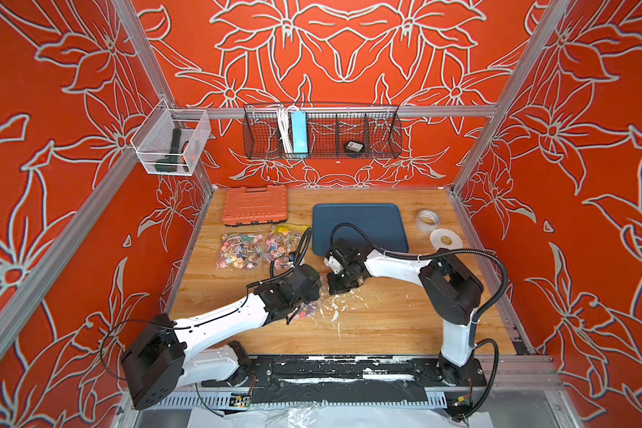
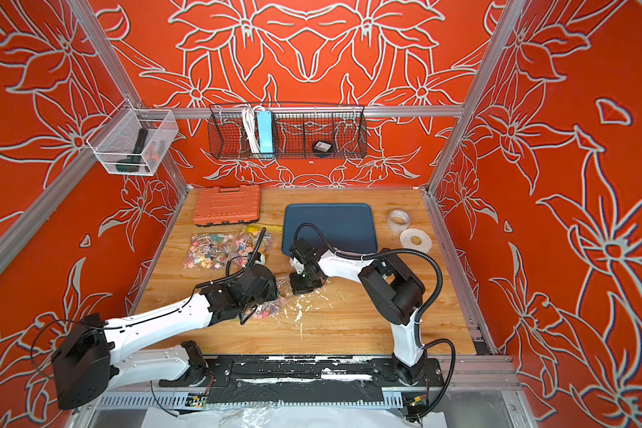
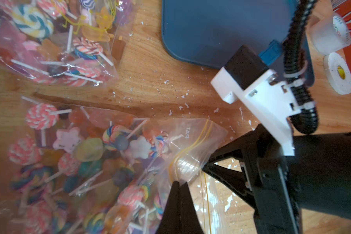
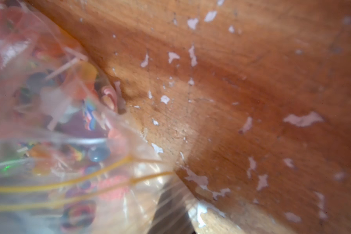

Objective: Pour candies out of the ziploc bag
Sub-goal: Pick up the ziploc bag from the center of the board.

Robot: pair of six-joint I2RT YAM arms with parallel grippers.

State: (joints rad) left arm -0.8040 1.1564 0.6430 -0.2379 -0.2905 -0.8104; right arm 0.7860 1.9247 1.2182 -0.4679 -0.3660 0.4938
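Observation:
The bag's opening [image 3: 189, 158] is pinched by both grippers and the candies' closed end lies loose, so next my left gripper releases the plastic and grabs the closed end [image 3: 15, 175].
A clear ziploc bag [image 3: 190, 139] with a yellow zip line lies at the table's middle [image 1: 310, 308], between my two arms. The candies [image 3: 109, 154], tiny multicoloured lollipops on white sticks, fill the bag. My left gripper [image 3: 178, 184] is shut on the plastic at the bag's mouth, beside the zip line. My right gripper [image 3: 205, 168] pinches the same end of the bag a little way off, shut on the plastic. In the right wrist view the bag [image 4: 49, 141] fills one side, and dark fingers [image 4: 166, 212] show only dimly through it.
Two more candy bags [image 1: 241, 251] [image 1: 283, 240] lie at the back left, by an orange tool case [image 1: 254, 205]. A dark blue tray [image 1: 360, 222] sits behind the right arm, with two tape rolls [image 1: 427, 219] [image 1: 446, 239] to its right. White flecks dot the wood.

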